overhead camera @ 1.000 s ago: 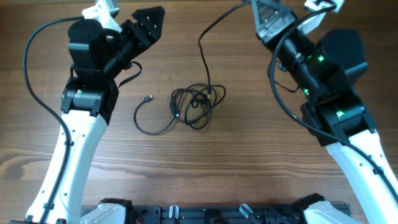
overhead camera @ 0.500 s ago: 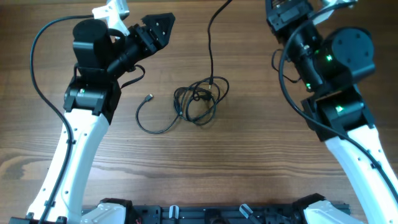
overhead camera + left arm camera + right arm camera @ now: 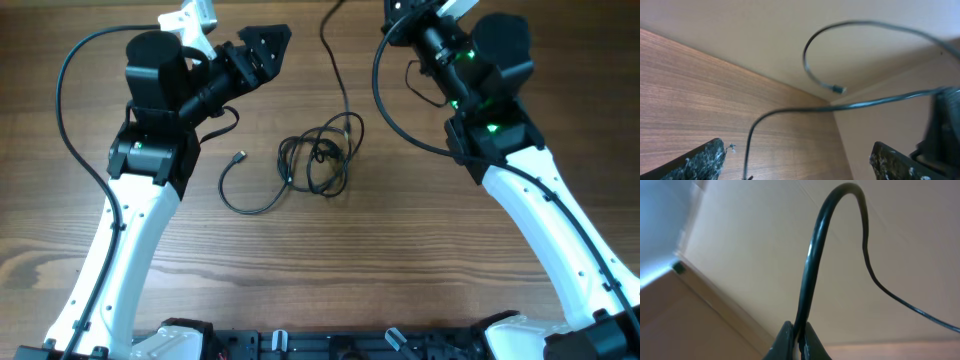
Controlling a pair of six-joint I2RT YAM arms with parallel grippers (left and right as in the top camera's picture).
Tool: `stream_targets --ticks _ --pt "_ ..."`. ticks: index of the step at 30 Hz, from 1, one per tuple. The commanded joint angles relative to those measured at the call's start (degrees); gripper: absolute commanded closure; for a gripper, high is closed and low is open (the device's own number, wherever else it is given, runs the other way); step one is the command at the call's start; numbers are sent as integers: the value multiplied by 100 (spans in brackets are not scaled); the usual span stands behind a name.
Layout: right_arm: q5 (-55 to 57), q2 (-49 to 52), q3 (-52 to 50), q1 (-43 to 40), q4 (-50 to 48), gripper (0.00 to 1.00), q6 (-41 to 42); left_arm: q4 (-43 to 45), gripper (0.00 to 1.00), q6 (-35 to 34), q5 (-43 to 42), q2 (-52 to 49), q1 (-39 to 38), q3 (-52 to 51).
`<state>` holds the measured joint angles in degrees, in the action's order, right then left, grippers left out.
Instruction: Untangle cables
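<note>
My left gripper's open fingers are away from the lifted cable, which still goes into the tangle. My right gripper should bring the cable over to those fingers.
A tangle of thin black cables lies on the wooden table at the middle. One strand with a small plug curls out to its left. Another cable rises from the tangle toward the top edge. My right gripper is shut on that cable and holds it high, pointing up and away from the table. Its jaws are cut off at the top of the overhead view. My left gripper is open and empty, up and left of the tangle. In the left wrist view the lifted cable with its plug end hangs ahead.
The wooden table spreads all round the tangle. Thick black wires loop off both white arms. A black rail runs along the front edge.
My right gripper has swung left and down with the cable, leaving its strand slack and curved and shifting the tangle slightly. My left gripper has drifted a little right.
</note>
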<state>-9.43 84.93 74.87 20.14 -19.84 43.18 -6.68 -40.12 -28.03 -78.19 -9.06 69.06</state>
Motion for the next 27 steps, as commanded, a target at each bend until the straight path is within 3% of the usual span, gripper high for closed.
stream_targets --ticks 1,5,10,15,19,27 --pt "-94 26 125 -9 -737 96 612 -39 4 118 -85 -48 -17 -4" --pt "-120 26 125 -9 -743 96 1145 -42 5 455 -111 -48 -24 -4" --pt "164 26 125 -9 444 96 1255 83 4 1318 -219 -48 -98 -4" --pt "70 26 125 -9 1449 96 2361 538 4 1425 -221 -46 -103 -4" --pt "-531 26 125 -9 1587 96 2806 658 7 1497 -225 -46 -188 -4" --pt "-966 26 125 -9 1434 96 3152 1342 16 2334 -345 -46 -610 -4"
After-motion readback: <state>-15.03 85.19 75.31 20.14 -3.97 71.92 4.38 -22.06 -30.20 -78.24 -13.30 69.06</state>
